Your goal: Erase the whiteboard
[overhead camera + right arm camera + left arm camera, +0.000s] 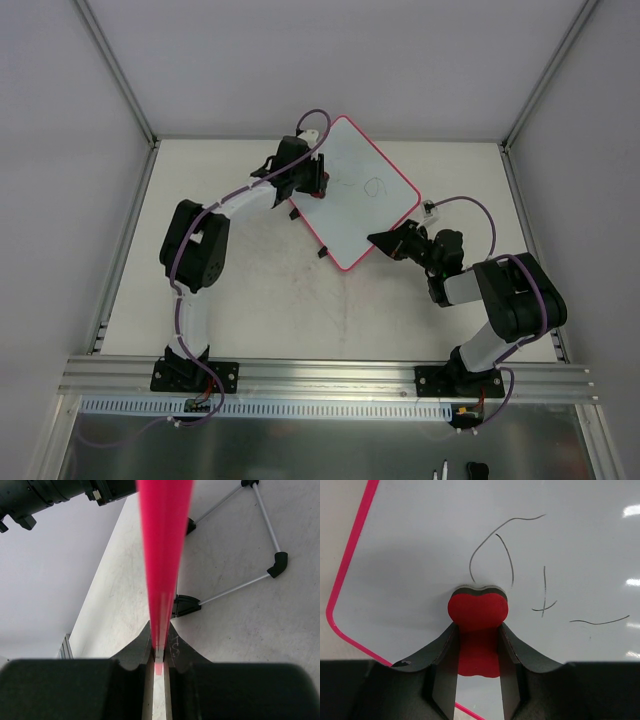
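Observation:
The eraser is near the pink rim with dark scribbles [510, 563] past its felt edge, so next my left gripper wipes the eraser back over the long curve [479, 548].
The whiteboard [365, 200] is a white square with a pink-red rim, turned like a diamond at the table's middle back. Thin dark scribbles [510, 555] mark its face. My left gripper [312, 182] is shut on the red bow-shaped eraser [478, 611], whose dark felt edge rests on the board just below the scribbles. My right gripper [385, 241] is shut on the board's pink rim [162, 580] at its near right edge; the rim runs edge-on between the jaws. The board's wire stand [250, 545] shows under it.
Two black clips [325, 252] sit on the board's near left edge. The cream table [260, 300] is walled by grey panels. An aluminium rail [330, 375] runs along the near edge by the arm bases.

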`<action>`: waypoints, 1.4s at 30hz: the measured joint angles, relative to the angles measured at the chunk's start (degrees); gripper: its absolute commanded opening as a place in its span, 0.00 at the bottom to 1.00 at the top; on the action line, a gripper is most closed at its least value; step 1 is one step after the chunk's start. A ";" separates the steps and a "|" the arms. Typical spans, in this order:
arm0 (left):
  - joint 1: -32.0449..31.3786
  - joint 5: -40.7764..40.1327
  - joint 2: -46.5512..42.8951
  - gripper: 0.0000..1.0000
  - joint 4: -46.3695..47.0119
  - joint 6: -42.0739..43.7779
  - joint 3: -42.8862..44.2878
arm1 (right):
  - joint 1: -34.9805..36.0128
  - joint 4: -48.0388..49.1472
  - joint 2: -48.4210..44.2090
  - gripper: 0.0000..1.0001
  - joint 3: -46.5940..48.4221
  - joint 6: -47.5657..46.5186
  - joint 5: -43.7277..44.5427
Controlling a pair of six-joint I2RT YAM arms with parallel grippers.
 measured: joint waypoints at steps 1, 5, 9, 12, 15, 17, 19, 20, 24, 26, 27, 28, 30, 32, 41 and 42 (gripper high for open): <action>-0.28 -0.02 -0.11 0.30 0.02 -0.02 0.00 | 0.00 0.00 -0.02 0.00 0.00 0.04 0.02; -2.60 -0.33 -0.98 0.29 -0.02 -0.09 -0.02 | 0.00 0.00 0.00 0.00 0.00 0.04 0.02; -7.15 -0.68 -2.32 0.29 0.20 -0.07 -0.02 | 0.00 -0.15 0.00 0.00 0.00 0.04 0.09; -9.64 -0.66 -2.95 0.30 0.52 0.00 -0.02 | -0.02 -0.22 0.00 0.00 0.00 0.04 0.09; -10.49 -0.66 -3.19 0.31 0.55 0.24 -0.02 | -0.02 -0.22 0.00 0.00 0.00 0.04 0.09; -10.45 -0.59 -3.19 0.31 0.57 0.42 -0.02 | -0.02 -0.22 -0.02 0.00 0.00 0.04 0.11; -10.29 -0.44 -3.19 0.31 0.44 0.68 0.13 | 0.00 -0.20 0.00 0.00 0.00 0.02 0.11; -10.08 0.00 -3.13 0.31 0.28 0.72 0.31 | 0.00 -0.20 0.00 0.00 0.00 0.00 0.09; -8.24 1.81 -1.49 0.31 -1.40 1.03 3.56 | 0.00 -0.20 0.00 0.00 0.02 -0.09 0.09; -6.78 2.25 -0.24 0.31 -1.44 1.14 5.60 | 0.04 -0.17 0.00 0.00 0.02 -0.26 0.04; -6.03 2.47 0.13 0.31 -1.55 1.16 6.19 | 0.07 -0.17 -0.02 0.00 0.02 -0.35 0.02; -5.09 2.62 0.57 0.31 -1.75 1.18 6.71 | 0.09 -0.15 -0.02 0.00 0.02 -0.48 0.00; -3.10 2.97 1.22 0.31 -2.01 1.29 7.26 | 0.09 -0.15 -0.02 0.00 0.02 -0.74 -0.09; -1.29 2.97 1.88 0.31 -2.71 1.64 7.87 | 0.15 -0.13 -0.02 0.00 0.02 -1.05 -0.15; 4.11 3.13 4.59 0.31 -5.05 2.64 10.91 | 0.31 -0.13 -0.04 0.00 0.02 -1.31 -0.26; 4.46 3.23 4.74 0.31 -5.22 2.64 11.15 | 0.31 -0.13 -0.04 0.00 0.02 -1.31 -0.26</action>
